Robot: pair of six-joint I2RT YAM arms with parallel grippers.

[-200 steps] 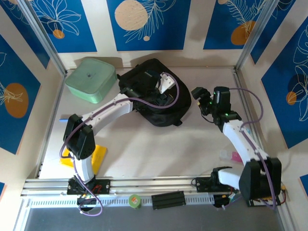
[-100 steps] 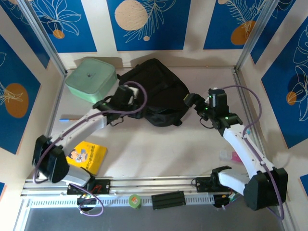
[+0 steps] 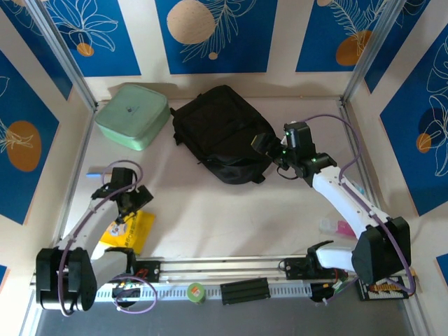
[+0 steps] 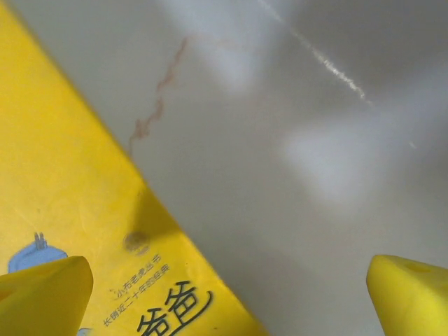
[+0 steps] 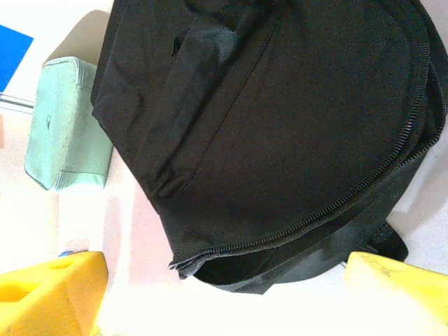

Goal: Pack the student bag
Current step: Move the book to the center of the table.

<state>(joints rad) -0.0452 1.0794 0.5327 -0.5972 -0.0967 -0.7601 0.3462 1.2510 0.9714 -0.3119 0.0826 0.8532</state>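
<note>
My left gripper should slide the yellow book (image 3: pixel 143 232) near the bag, where both grippers can raise it, as the book lies flat and far from my right gripper.
The student bag (image 3: pixel 220 133) is a black fabric backpack lying flat at the back middle of the table. Its zipper gapes at the near edge (image 5: pixel 231 269). My right gripper (image 3: pixel 264 145) hovers by the bag's right side, open, and its yellow fingertips (image 5: pixel 49 294) straddle that gap without touching it. My left gripper (image 3: pixel 126 194) is open at the near left, low over a yellow book (image 3: pixel 129 229). In the left wrist view the book's cover (image 4: pixel 70 210) lies under the left fingertip (image 4: pixel 42 294), with bare table between the jaws.
A mint-green lidded box (image 3: pixel 133 115) stands left of the bag, also seen in the right wrist view (image 5: pixel 66 136). A blue pen (image 3: pixel 93 175) lies by the left wall. A small pink item (image 3: pixel 337 226) sits at the right and a green tape roll (image 3: pixel 196 292) on the front rail.
My left arm has pulled back from the bag to the near left over the yellow book, its jaws opening. My right gripper has slid left to the bag's edge. The bag lies flatter.
</note>
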